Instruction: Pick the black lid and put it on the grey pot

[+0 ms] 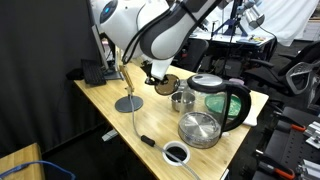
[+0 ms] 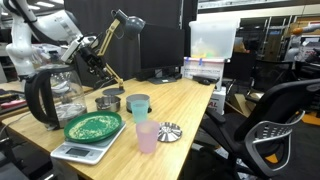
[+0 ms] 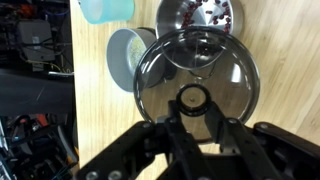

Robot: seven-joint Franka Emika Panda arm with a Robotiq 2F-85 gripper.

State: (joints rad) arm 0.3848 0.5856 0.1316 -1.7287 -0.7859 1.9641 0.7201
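Note:
The black lid (image 1: 168,86) hangs slanted and to one side of the grey pot (image 3: 122,56), so next my gripper sets the lid level and centres it over the grey pot.
The black lid (image 3: 200,70) is a round, dark, see-through disc with a black knob in its middle. In the wrist view my gripper (image 3: 192,108) is shut on that knob and holds the lid above the table. The lid's edge overlaps the small grey pot (image 3: 124,55), which stands to the left of it. In an exterior view the gripper (image 1: 156,72) holds the lid (image 1: 166,86) tilted, just beside the grey pot (image 1: 183,100). In an exterior view the gripper (image 2: 88,62) hangs behind the pot (image 2: 108,102).
A tall glass kettle (image 1: 222,100) stands by the pot. A white-rimmed ring (image 1: 177,152) lies nearer the table's edge. A lamp base (image 1: 128,102), teal cup (image 2: 137,103), pink cup (image 2: 147,136), green plate (image 2: 93,125) and perforated metal disc (image 2: 170,131) share the table.

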